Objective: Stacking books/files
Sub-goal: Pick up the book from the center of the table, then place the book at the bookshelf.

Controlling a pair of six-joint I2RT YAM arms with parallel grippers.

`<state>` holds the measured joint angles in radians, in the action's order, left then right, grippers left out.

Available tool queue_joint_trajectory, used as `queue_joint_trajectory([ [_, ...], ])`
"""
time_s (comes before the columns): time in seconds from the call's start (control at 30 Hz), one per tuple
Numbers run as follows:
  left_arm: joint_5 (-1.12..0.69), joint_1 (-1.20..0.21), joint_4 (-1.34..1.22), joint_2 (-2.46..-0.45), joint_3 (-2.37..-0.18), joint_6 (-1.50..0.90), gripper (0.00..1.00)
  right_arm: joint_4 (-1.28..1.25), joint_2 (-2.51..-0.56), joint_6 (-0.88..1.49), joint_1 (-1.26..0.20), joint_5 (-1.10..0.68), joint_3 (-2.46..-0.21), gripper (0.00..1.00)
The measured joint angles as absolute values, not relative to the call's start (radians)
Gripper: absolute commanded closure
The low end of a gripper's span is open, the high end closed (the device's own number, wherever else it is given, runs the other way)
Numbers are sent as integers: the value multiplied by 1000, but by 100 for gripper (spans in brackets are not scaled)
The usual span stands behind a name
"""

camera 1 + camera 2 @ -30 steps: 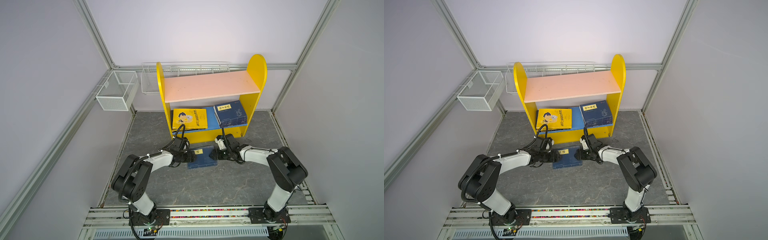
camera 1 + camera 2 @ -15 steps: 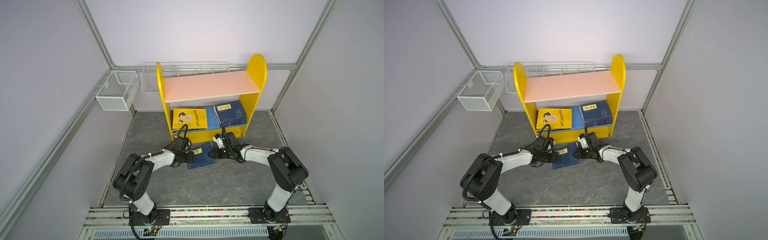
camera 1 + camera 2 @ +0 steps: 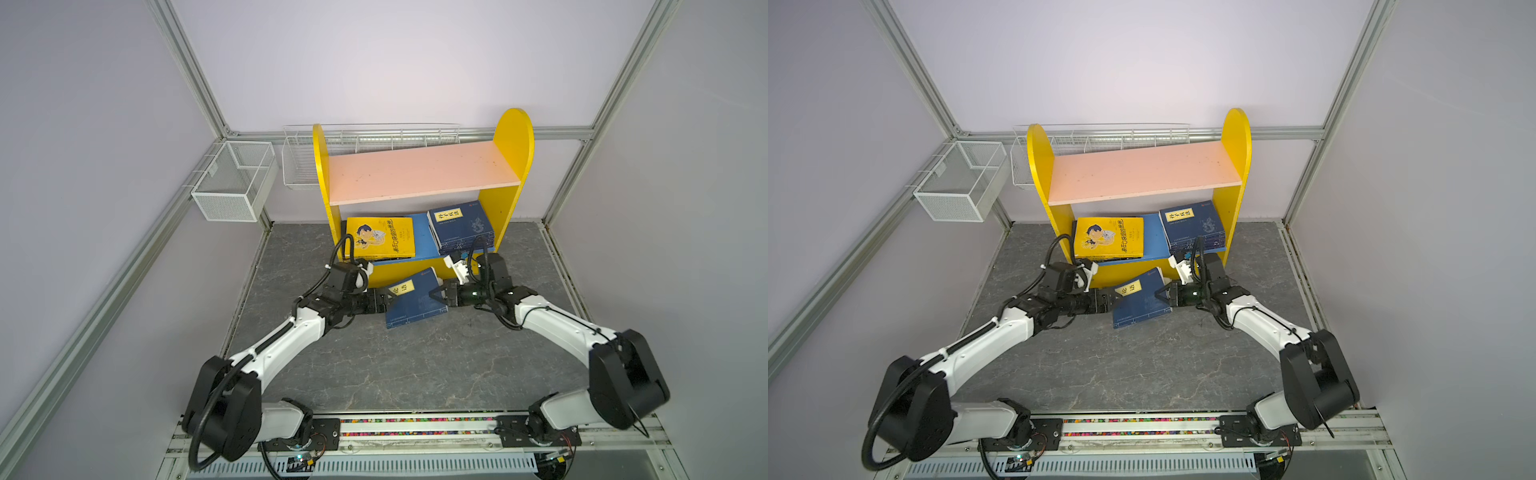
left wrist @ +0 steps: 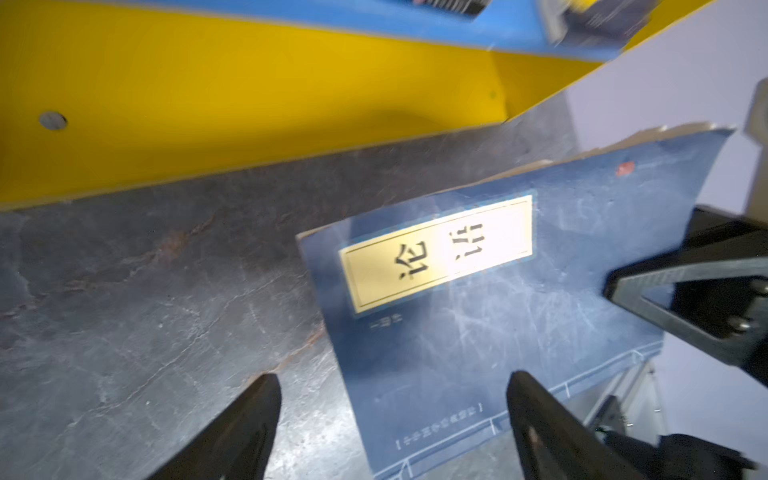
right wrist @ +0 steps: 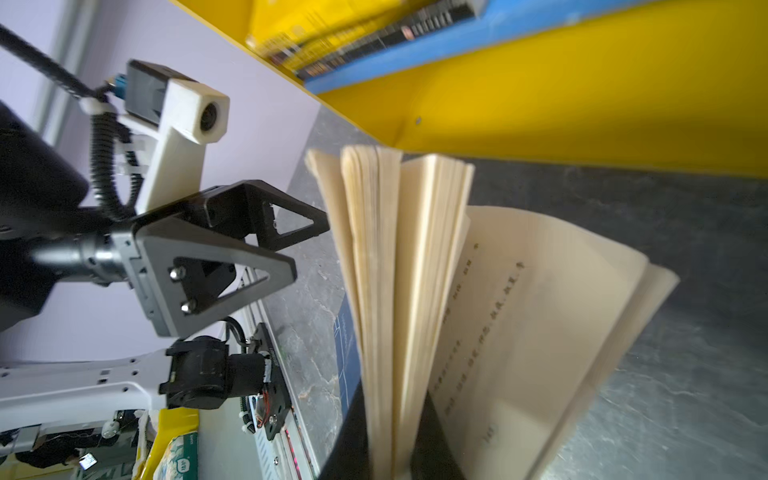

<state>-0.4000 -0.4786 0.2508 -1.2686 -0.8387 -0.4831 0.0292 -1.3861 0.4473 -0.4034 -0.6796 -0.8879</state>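
Note:
My right gripper is holding the navy book's raised edge (image 3: pixel 438 281), and the pages are loose. My left gripper should therefore take the opposite edge (image 3: pixel 389 311) and lay the book on the stack.
A navy book (image 3: pixel 413 301) (image 3: pixel 1140 303) with a pale-yellow title label is held up above the grey floor in front of the yellow shelf unit (image 3: pixel 509 166). Its right side is raised. My right gripper (image 3: pixel 434 296) (image 5: pixel 388 415) is shut on that raised edge, pinching the cover and a bundle of pages; the other pages (image 5: pixel 540 311) fan loose. My left gripper (image 3: pixel 384 300) (image 4: pixel 392 378) stands open at the book's left edge, holding nothing. On the blue lower shelf lie a yellow cartoon-boy book (image 3: pixel 380 237) and a stack of navy books (image 3: pixel 459 226).
The pink top shelf (image 3: pixel 419 170) is bare. Two white wire baskets (image 3: pixel 235 180) (image 3: pixel 299 166) hang on the back-left frame. The shelf unit's yellow base board (image 4: pixel 249 91) stands just behind the book. A rail (image 3: pixel 415 432) runs along the front edge.
My right gripper has shut on the navy book's right edge and lifted it, so the book tilts and its pages fan. My left gripper has opened wider at the left edge.

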Motion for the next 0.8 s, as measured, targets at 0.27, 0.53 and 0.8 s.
queue_joint_trajectory([
  [0.27,-594,-469,121,-1173,-765,-587,5,99,-1166,418,-289,-819,-900,93],
  [0.53,-797,-469,-109,-1309,-761,-698,36,105,-1195,440,-289,-854,-905,93],
  [0.8,-862,-479,-191,-1363,-774,-752,100,74,-1244,479,-282,-837,-915,90],
])
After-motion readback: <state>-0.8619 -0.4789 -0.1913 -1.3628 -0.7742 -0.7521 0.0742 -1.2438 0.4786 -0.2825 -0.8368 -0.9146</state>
